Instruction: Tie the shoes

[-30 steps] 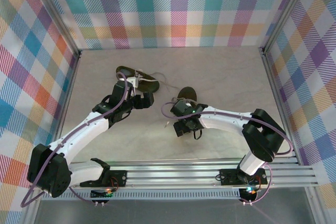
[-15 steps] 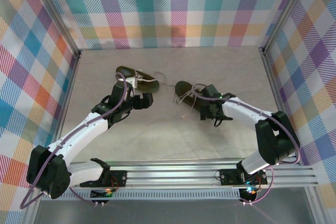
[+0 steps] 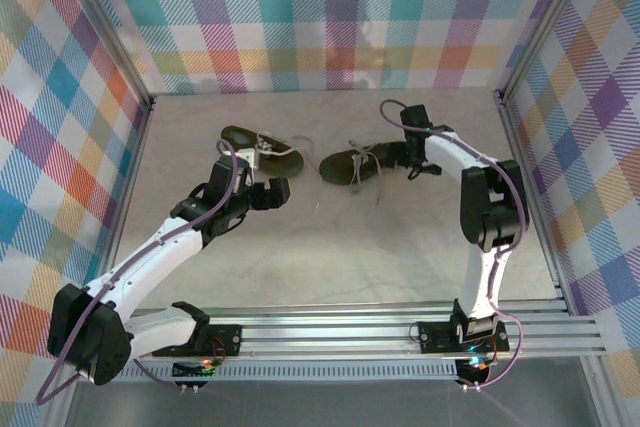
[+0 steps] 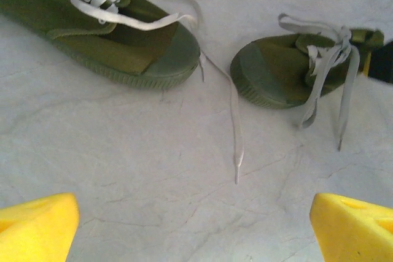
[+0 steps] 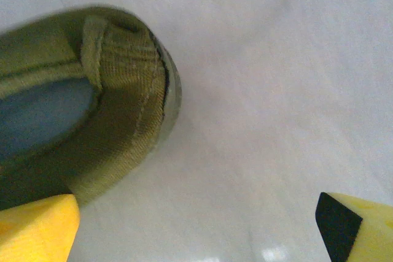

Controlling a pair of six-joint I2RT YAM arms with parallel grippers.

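The shoe at my right gripper is crosswise, its toe (image 3: 331, 169) toward the other shoe, so next my right gripper turns the crosswise shoe's heel (image 5: 136, 81) toward the back wall.
Two dark olive-green shoes with cream-white laces lie toe to toe on the table. The left shoe (image 3: 262, 150) (image 4: 104, 41) has a loose lace (image 4: 235, 121) trailing toward me. The right shoe (image 3: 358, 165) (image 4: 288, 69) has its laces draped over its side. My left gripper (image 3: 268, 192) (image 4: 196, 237) hovers open just in front of the left shoe's toe, holding nothing. My right gripper (image 3: 408, 157) (image 5: 196, 231) stands open at the heel (image 5: 110, 108) of the right shoe, with bare table between its yellow fingertips (image 5: 37, 228).
The beige marbled tabletop (image 3: 330, 247) is bounded by plaid walls at the back and sides. An aluminium rail (image 3: 340, 332) with both arm bases runs along the near edge. The right arm (image 3: 480, 197) stretches far back along the right side.
My right arm has swung from the table's middle to the back right. The right shoe has turned to lie crosswise, a little farther back. The left arm has barely moved.
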